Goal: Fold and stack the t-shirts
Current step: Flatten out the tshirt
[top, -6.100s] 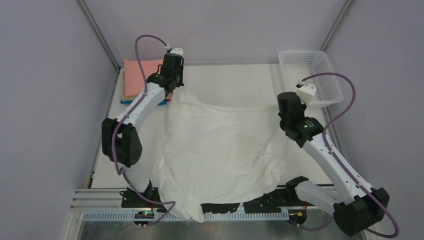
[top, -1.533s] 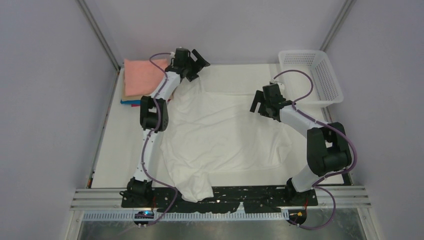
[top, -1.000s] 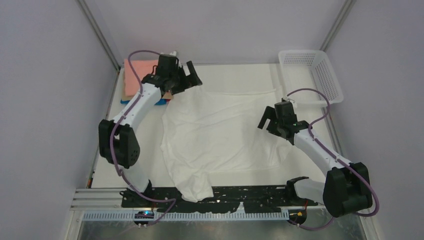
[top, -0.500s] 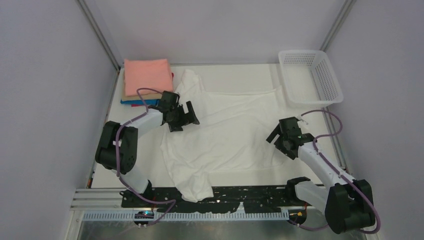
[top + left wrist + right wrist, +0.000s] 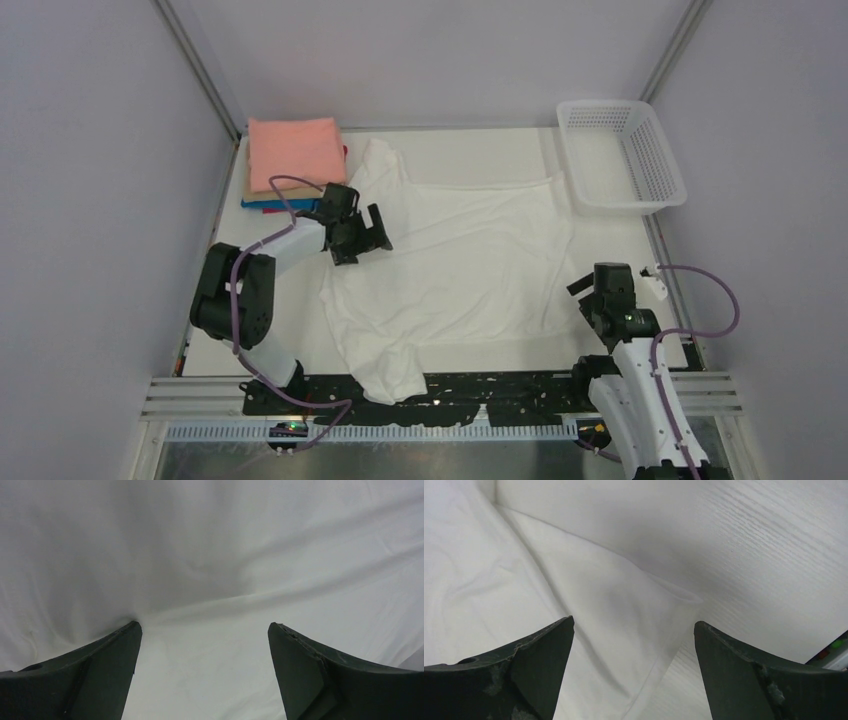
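Observation:
My right gripper is working on the white t-shirt, which has a crease (image 5: 546,580) along its side beside its near corner. The gripper should pull that corner (image 5: 691,602) out flat before folding.
A white t-shirt (image 5: 460,260) lies spread on the table, one part bunched toward the back (image 5: 380,165) and one hanging over the near edge (image 5: 390,375). My left gripper (image 5: 367,238) hovers open over its left side, with only white cloth (image 5: 210,570) between the fingers (image 5: 100,670). My right gripper (image 5: 586,298) stands open at the shirt's near right corner (image 5: 634,630), holding nothing. Folded t-shirts are stacked at the back left, a salmon-pink one (image 5: 295,150) on top of tan, blue and magenta layers (image 5: 262,203).
A white mesh basket (image 5: 620,155) stands at the back right. Bare white tabletop (image 5: 754,555) shows right of the shirt's corner. Grey walls enclose the table on three sides. A black rail (image 5: 500,385) runs along the near edge.
My left gripper came forward from the back beside the stack to the shirt's left side. My right arm drew back toward the near right, off the shirt's back right corner. Both opened.

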Robot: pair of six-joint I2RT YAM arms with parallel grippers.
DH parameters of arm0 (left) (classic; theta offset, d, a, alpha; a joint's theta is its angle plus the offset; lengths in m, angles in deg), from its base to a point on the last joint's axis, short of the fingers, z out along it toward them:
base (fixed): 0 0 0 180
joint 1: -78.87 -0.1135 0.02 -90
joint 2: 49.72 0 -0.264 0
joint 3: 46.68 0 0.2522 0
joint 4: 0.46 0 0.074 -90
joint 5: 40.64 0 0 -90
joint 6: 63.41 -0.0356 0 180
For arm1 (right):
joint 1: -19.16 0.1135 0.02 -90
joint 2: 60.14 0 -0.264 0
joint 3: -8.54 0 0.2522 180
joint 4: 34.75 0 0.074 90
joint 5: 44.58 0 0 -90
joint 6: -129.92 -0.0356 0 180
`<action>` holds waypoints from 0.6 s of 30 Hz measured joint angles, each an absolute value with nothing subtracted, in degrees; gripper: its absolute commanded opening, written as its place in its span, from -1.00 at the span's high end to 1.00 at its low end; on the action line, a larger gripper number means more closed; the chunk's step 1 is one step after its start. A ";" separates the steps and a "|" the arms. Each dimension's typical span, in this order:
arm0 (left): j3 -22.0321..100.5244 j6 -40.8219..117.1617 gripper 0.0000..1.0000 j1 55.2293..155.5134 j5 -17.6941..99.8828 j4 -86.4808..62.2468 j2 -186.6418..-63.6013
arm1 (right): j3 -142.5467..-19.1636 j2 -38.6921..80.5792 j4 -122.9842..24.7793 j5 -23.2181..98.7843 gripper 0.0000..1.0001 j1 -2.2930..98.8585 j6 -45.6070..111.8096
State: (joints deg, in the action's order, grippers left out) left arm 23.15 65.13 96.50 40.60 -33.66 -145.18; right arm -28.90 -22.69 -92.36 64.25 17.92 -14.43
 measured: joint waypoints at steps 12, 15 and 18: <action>23.15 65.16 -0.98 96.48 42.31 -34.36 -143.97 | -30.37 -17.07 -74.24 52.65 -0.90 17.90 -7.09; 23.15 65.18 -0.98 96.48 42.31 -34.23 -144.00 | -29.78 -7.91 -66.97 48.12 -0.90 17.90 -6.34; 23.13 65.27 -0.98 96.48 42.33 -34.21 -144.08 | -29.25 -0.59 -60.08 44.65 -0.90 17.90 -5.56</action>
State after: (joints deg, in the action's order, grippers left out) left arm 23.13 65.27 96.48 42.33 -34.21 -144.08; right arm -29.25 -0.59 -60.08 44.65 17.90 -5.56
